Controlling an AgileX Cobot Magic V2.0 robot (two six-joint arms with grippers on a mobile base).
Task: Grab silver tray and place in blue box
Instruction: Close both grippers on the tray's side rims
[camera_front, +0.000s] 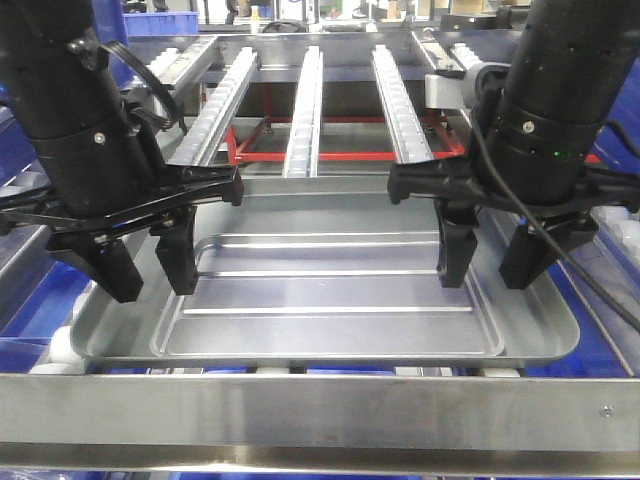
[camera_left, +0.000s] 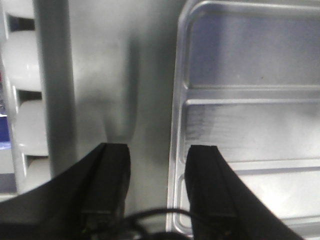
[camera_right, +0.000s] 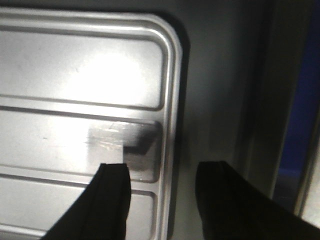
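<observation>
The silver tray (camera_front: 330, 292) will come out and leave the grey surround behind when the robot lifts it, since a bright rim (camera_front: 491, 320) runs around the panel inside that surround.
The silver tray (camera_front: 340, 290) lies flat in the middle of the front view, its sunken panel (camera_left: 250, 125) with two ridges facing up. Over its left end my left gripper (camera_front: 153, 288) (camera_left: 159, 148) hangs open, one finger above the panel's edge, the other above the sloping side wall. At the right end my right gripper (camera_front: 487, 280) (camera_right: 165, 166) stands open the same way, straddling the panel's edge (camera_right: 167, 100). Neither holds anything. Of the blue box only blue patches (camera_front: 35, 295) (camera_right: 305, 100) show beside the tray's ends; its rim and walls are hidden.
A wide metal bar (camera_front: 320, 405) crosses the front below the tray. Behind the tray three roller rails (camera_front: 305, 110) run away over a red frame (camera_front: 340, 155). White rollers (camera_left: 20, 65) sit just outside the tray's left side.
</observation>
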